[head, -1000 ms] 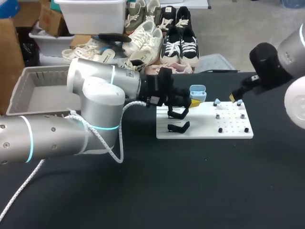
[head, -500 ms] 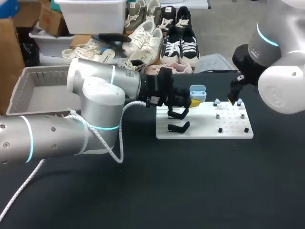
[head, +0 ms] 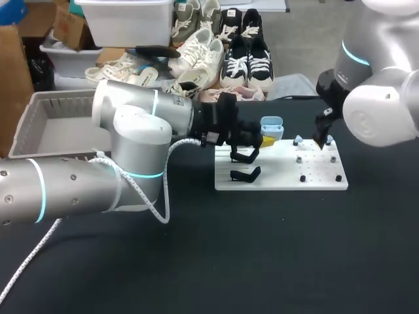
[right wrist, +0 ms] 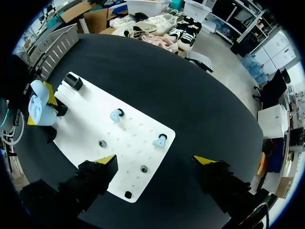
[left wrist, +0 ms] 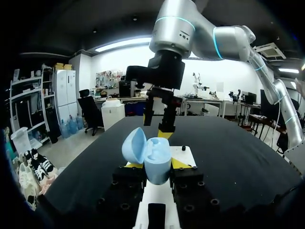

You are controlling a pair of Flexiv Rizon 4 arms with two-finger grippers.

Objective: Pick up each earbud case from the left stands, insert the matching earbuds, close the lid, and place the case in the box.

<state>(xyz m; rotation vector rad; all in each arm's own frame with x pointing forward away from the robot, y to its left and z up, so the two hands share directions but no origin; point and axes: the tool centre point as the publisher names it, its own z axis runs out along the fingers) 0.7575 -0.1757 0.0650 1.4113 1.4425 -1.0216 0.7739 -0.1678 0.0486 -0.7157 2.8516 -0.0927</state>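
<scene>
The light-blue earbud (head: 328,139) will come off and leave its black peg behind when the robot lifts it, because empty pegs (head: 302,178) stand along the board.
A light-blue earbud case (head: 272,127) with its lid open is held above the white board (head: 281,176), with my left gripper (head: 266,139) shut on it. In the left wrist view the case (left wrist: 153,153) sits between that gripper's (left wrist: 157,165) yellow tips, lid tilted to one side. Two light-blue earbuds (right wrist: 116,115) (right wrist: 159,141) rest on pegs on the board (right wrist: 90,124). My right gripper (right wrist: 155,160) hangs open above the board's far end, over the earbuds (head: 298,139). In the head view the right gripper (head: 321,138) is just right of the case.
Three black stands (head: 245,156) (head: 245,174) stand on the board's left end, one below the held case. A grey basket (head: 39,111) sits at the table's far left. Several small dark pegs (head: 303,178) dot the board's right half.
My right arm has swung left and turned, bringing its gripper from beyond the board's right end to just above the earbuds. My left arm and the case have kept still.
</scene>
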